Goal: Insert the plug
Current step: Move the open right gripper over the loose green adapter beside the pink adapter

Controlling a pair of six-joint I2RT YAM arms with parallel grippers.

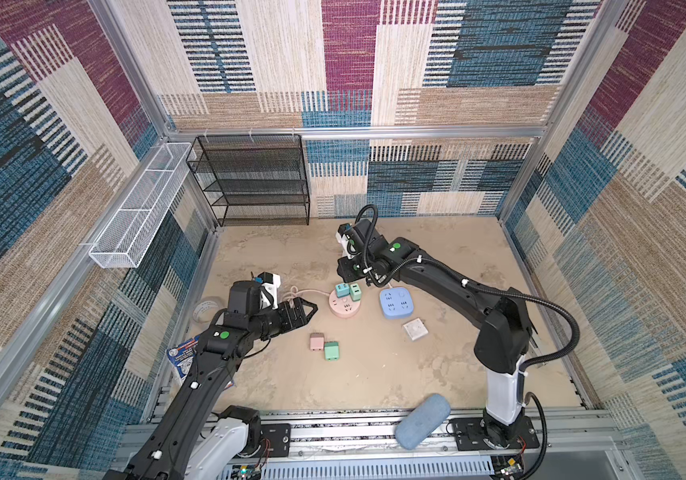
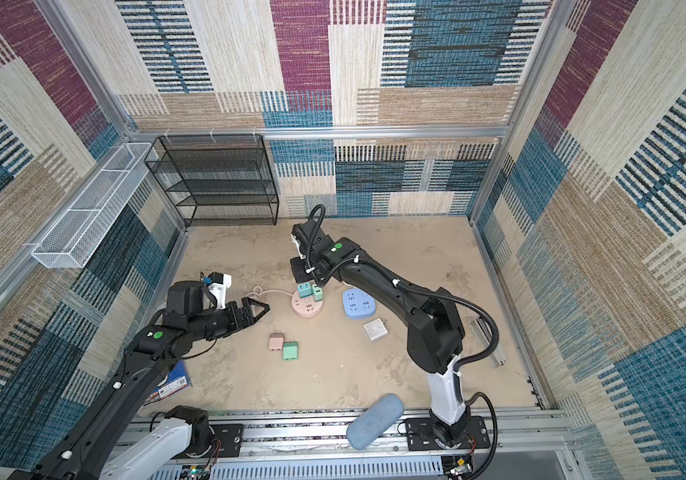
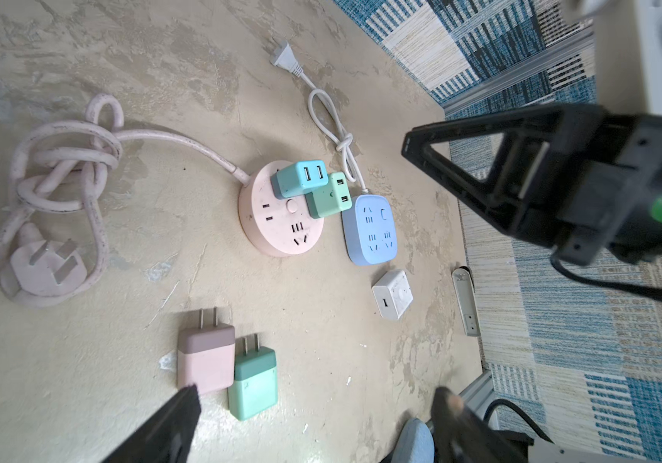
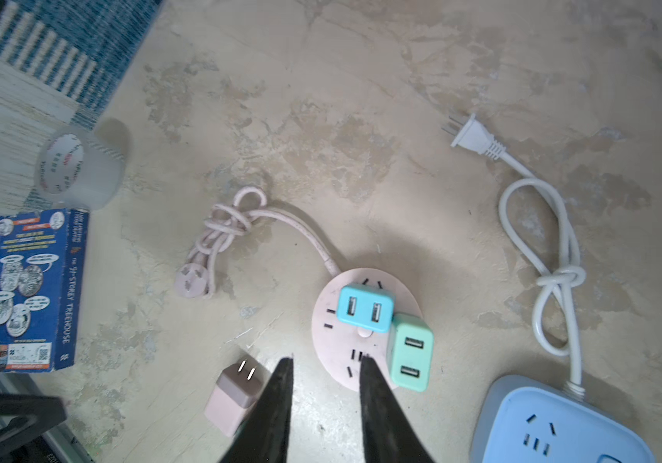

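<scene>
The loose green plug is lying flat and the pink power strip's sockets point up, so the robot's right gripper should hand the green plug to its left gripper before inserting.
A round pink power strip lies mid-table. A blue USB plug and a green one stand on it side by side. My right gripper hovers high above the table, well clear of the strip, jaws slightly apart, with nothing between them. A loose pink plug and a loose green plug lie flat nearer the front, prongs bare. My left gripper stands wide open and empty, left of the strip.
A blue power strip with a knotted white cord lies right of the pink one, and a white adapter sits in front of it. Tape roll and book lie far left. A grey-blue cushion rests at the front edge, and a black mesh shelf stands at the back.
</scene>
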